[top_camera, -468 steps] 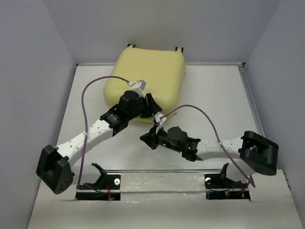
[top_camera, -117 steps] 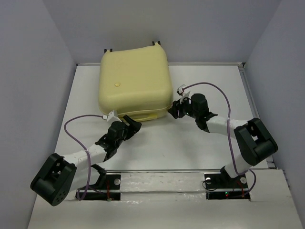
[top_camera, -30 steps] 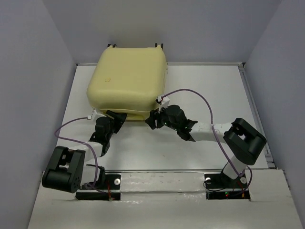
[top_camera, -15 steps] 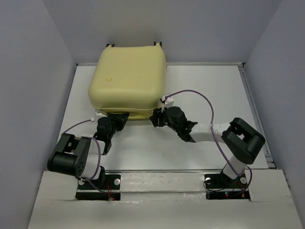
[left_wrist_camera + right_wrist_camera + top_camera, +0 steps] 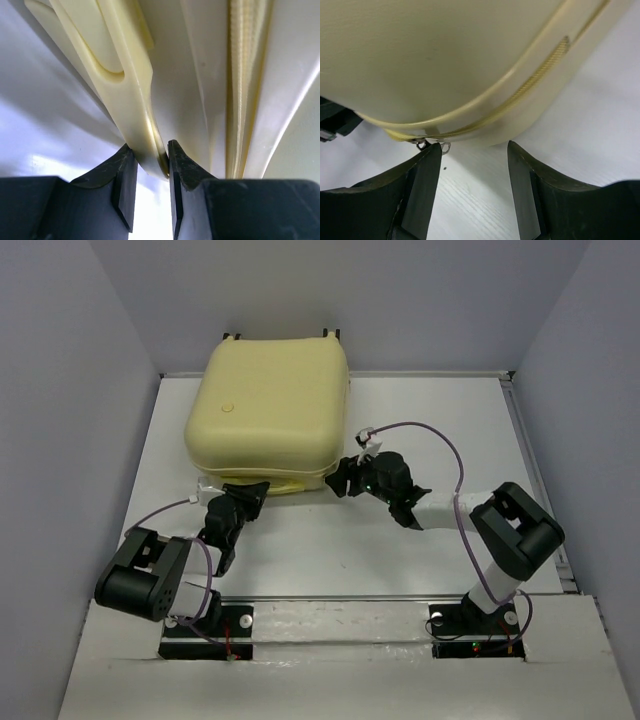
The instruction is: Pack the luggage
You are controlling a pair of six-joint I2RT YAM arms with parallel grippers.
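Next, I line up the fingers of my open right gripper around the pulls before I close it, because the luggage's zipper pulls [image 5: 422, 144] are at one of its fingers.
The luggage [image 5: 268, 405], a pale yellow hard-shell case, lies closed and flat at the back left of the white table. My left gripper [image 5: 247, 494] is at its near edge, left of centre. In the left wrist view that gripper [image 5: 150, 148] is shut on the case's cream carry handle [image 5: 125, 85], beside the zipper seam [image 5: 243, 60]. My right gripper [image 5: 345, 478] is at the near right corner. It stands open [image 5: 475, 148] just below the shell [image 5: 445, 55], with two metal zipper pulls [image 5: 433, 145] at its left fingertip and bare table between the fingers.
The white table [image 5: 430, 430] runs right of the case to a raised rim [image 5: 510, 380]. Grey walls close in the left, back and right. Small black wheels [image 5: 330, 333] stick out at the case's far edge. Part of the left arm [image 5: 332, 122] shows in the right wrist view.
The left gripper has closed on the handle at the near edge. The right gripper slid right along that edge to the near right corner. The case has shifted left.
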